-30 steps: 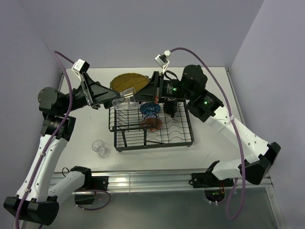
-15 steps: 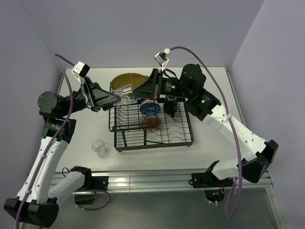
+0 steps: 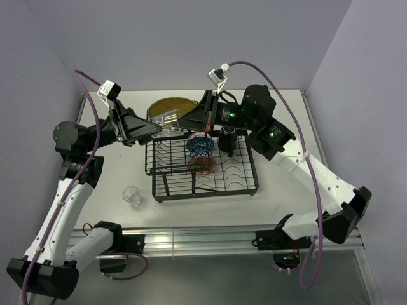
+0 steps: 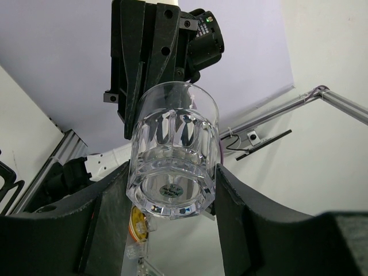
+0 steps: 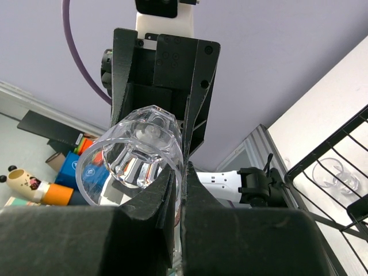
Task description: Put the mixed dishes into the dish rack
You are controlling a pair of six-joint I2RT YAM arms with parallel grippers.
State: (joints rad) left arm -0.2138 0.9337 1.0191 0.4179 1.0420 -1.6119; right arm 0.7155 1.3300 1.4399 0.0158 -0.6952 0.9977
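Note:
Next, I take over at the glass cup's base with my left gripper, because my right gripper is holding the glass cup's rim, and that rim must face down in the rack.
A clear glass cup hangs in the air behind the rack's back left corner, held by both grippers. My left gripper is shut on its base; in the left wrist view the cup sits between the two fingers. My right gripper is shut on the cup's rim wall, one finger inside and one outside. The cup points its mouth at the right wrist camera. The second glass cup stands on the table. The black wire dish rack holds the blue bowl, orange-red bowl and black mug.
The yellow plate sits in the back left part of the rack, under the held cup. The second glass cup also shows in the right wrist view, beyond a rack corner. Walls close the table at the back and sides.
My left gripper has closed on the cup's base. My right gripper has moved slightly and stayed closed on the cup's rim.

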